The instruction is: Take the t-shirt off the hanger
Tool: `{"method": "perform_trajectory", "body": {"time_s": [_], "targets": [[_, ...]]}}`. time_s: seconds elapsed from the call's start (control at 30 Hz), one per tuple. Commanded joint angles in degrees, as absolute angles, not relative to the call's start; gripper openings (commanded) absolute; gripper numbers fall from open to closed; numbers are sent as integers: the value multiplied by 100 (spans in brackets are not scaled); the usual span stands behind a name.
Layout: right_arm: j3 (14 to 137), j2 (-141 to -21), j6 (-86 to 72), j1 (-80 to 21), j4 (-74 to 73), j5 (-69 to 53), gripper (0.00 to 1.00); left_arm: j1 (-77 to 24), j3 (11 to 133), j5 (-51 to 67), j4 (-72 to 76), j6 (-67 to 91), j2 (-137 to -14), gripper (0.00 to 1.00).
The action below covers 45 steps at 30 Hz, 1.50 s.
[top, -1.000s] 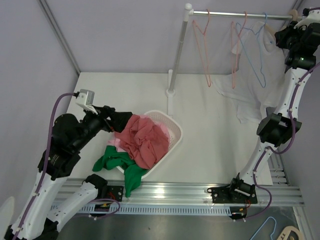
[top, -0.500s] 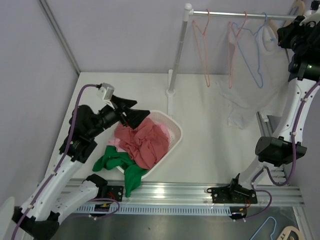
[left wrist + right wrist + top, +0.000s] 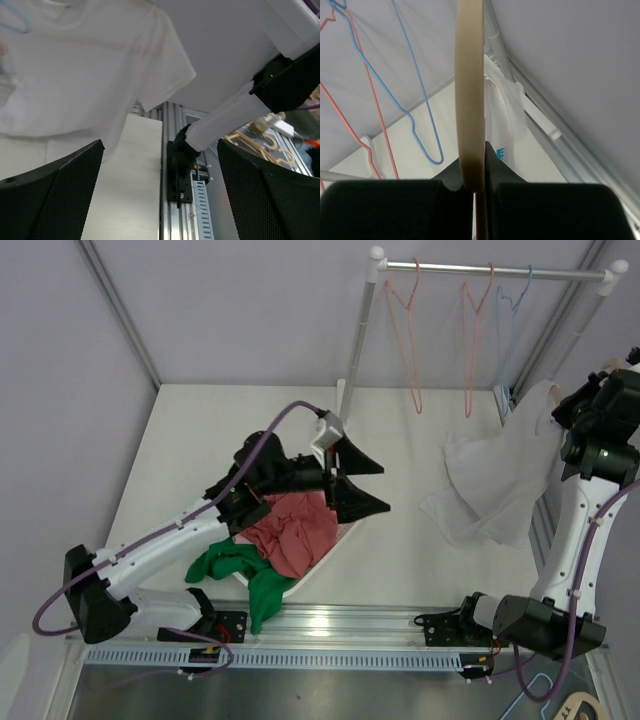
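The t-shirt droops from the hanger, clear of my open left gripper, so next my left gripper pulls its lower end [image 3: 475,525] while my right gripper steadies the hanger.
The white t-shirt [image 3: 490,485] hangs from a cream wooden hanger [image 3: 470,100] and droops to the table at the right. My right gripper [image 3: 608,380] is shut on the hanger, which is clamped between its fingers [image 3: 482,180]. The hanger is off the rail. The shirt's fabric [image 3: 505,115] shows behind the hanger. My left gripper [image 3: 380,487] is open and empty over the table's middle, pointing at the shirt, apart from it. In the left wrist view the shirt [image 3: 85,65] fills the upper left, beyond the wide-open fingers [image 3: 50,195].
A clothes rail [image 3: 490,268] at the back holds two pink wire hangers [image 3: 408,330] and a blue one [image 3: 510,310]. A white basket [image 3: 352,512] with red and pink clothes sits below my left arm. A green garment [image 3: 235,565] hangs over its near side.
My left arm swung from the basket rightward to the table's middle, gripper open. My right arm lifted the hanger off the rail and moved it down and nearer with the shirt.
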State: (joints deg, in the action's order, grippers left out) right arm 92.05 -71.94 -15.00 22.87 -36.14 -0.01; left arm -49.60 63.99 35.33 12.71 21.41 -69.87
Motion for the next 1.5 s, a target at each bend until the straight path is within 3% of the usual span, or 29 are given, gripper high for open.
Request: {"method": "perform_trajectory", "body": {"time_s": [0.0,0.13,0.27,0.43,0.53,0.9,0.93,0.97,1.0,1.17,1.47], "targets": [[8817,-6532,-2362,2250,-3525,729,0,-5649,6820,4103,1679,1355,-7626,99],[8157,-5820,-2899,2101,-3384,546,0,-5985,7074,4667,1872,1011,-8445,100],[8322,-5669,-2954,1907,-3664,308,0,-6222,7058,4747,2292,589,-9113,99],[8622,-5599,-2892,1881,-3929,176,0,-6346,6705,4595,4312,861,-9614,99],[8736,-5616,-2918,1872,-3999,62,0,-6398,7213,4956,4359,1055,-10080,100],[8850,-5651,-3094,1749,-4043,-360,0,-6750,9077,4501,3763,642,-11363,99],[8859,-5651,-3102,1732,-4043,-378,0,-6759,9384,4631,3631,572,-11434,55],[8859,-5660,-3103,1740,-4034,-369,0,-6759,9526,4867,3369,493,-11495,21],[8868,-5669,-3094,1723,-4017,-352,0,-6759,9623,4939,2862,466,-11531,1],[8903,-5958,-3076,1723,-3868,-290,0,-6864,8432,5133,3314,528,-10760,1],[9228,-6653,-3041,1767,-3682,-26,0,-7856,8324,6036,1572,-273,-9580,1]]}}
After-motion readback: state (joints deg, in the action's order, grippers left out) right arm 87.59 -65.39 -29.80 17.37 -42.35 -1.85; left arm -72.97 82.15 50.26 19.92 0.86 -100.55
